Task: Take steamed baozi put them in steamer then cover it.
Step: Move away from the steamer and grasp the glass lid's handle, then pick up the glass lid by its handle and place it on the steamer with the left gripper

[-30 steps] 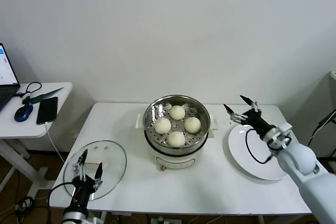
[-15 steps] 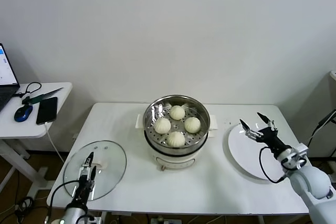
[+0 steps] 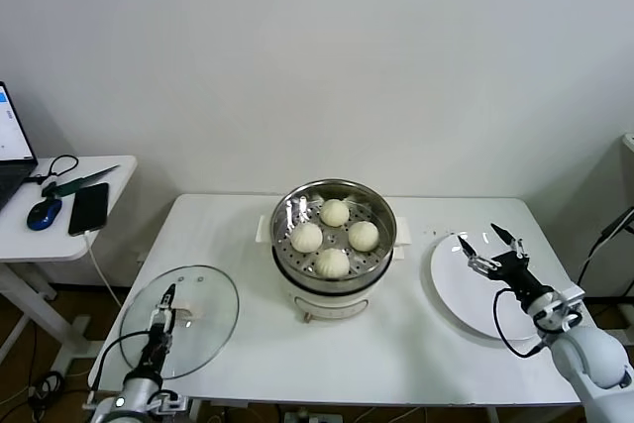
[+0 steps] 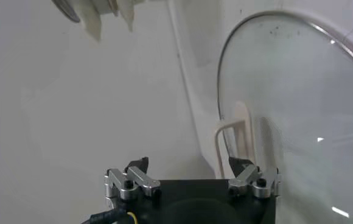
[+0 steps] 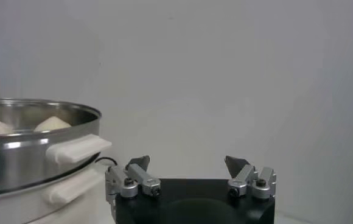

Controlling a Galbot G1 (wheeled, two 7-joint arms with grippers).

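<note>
The glass cover (image 3: 205, 320) will settle flat above the baozi (image 3: 332, 264) when I lower it, because they sit low inside the steamer's tall rim.
Four cream-white baozi (image 3: 334, 237) sit on the perforated tray inside the steel steamer (image 3: 287, 274) at the table's middle. The steamer also shows in the right wrist view (image 5: 24, 152). The glass cover (image 3: 203, 299) with its cream handle lies flat on the table at the front left; it also shows in the left wrist view (image 4: 292, 109). My left gripper (image 3: 161, 312) is open and empty, low over the cover's near part, by its handle (image 4: 240, 125). My right gripper (image 3: 485, 245) is open and empty above the white plate.
An empty white plate (image 3: 461, 294) lies at the table's right. A side table (image 3: 59, 230) at the far left holds a phone, a mouse and a laptop edge. A cable hangs from the phone off the side table's edge.
My right gripper has drawn back from beside the steamer to the right and down over the plate. My left gripper has sunk lower at the cover's near edge.
</note>
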